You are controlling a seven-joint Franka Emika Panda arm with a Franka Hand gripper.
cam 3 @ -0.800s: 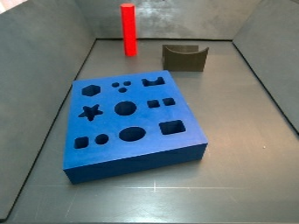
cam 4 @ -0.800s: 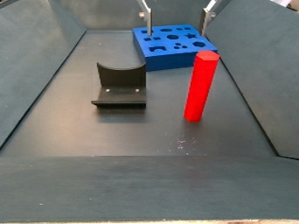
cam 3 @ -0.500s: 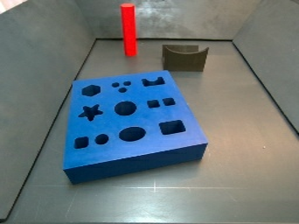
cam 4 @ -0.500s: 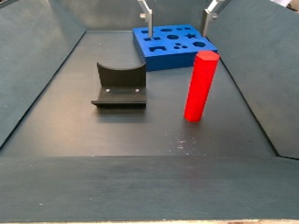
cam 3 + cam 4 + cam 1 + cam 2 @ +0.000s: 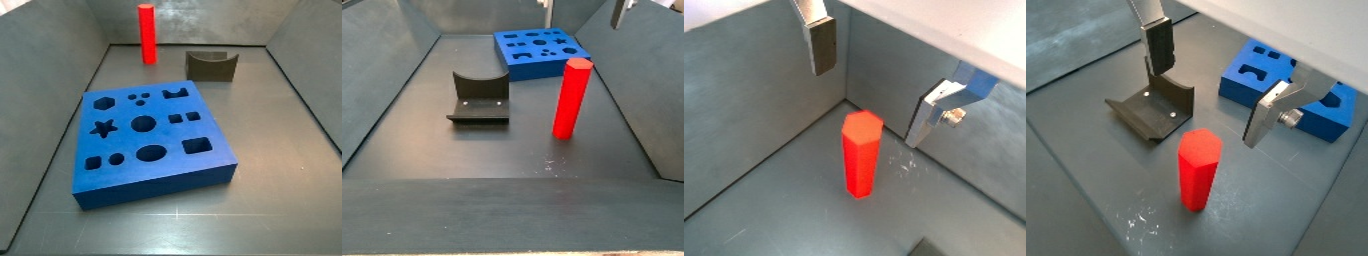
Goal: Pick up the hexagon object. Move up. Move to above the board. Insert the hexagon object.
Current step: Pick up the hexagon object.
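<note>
The board [image 5: 154,140] sits crooked in the bin, with one corner close to the bin's side. It will slide a little when I push the hexagon object in.
The hexagon object [image 5: 146,33] is a tall red bar standing upright on the dark floor near the back wall, apart from the board [image 5: 147,140], a thick blue block with shaped holes. In both wrist views the red bar [image 5: 861,152] [image 5: 1197,170] stands below and between the silver fingers. My gripper [image 5: 867,105] [image 5: 1207,108] hangs open above it, not touching it. In a side view only the fingertips [image 5: 545,4] show at the top edge, over the board's [image 5: 543,50] far end.
The fixture [image 5: 476,98] [image 5: 211,64] stands on the floor beside the bar, close to one finger [image 5: 1158,55] in a wrist view. Grey sloping walls enclose the floor on all sides.
The fingertips at the top of the side view have shifted to the right and higher. The red bar, the board and the fixture have not moved.
</note>
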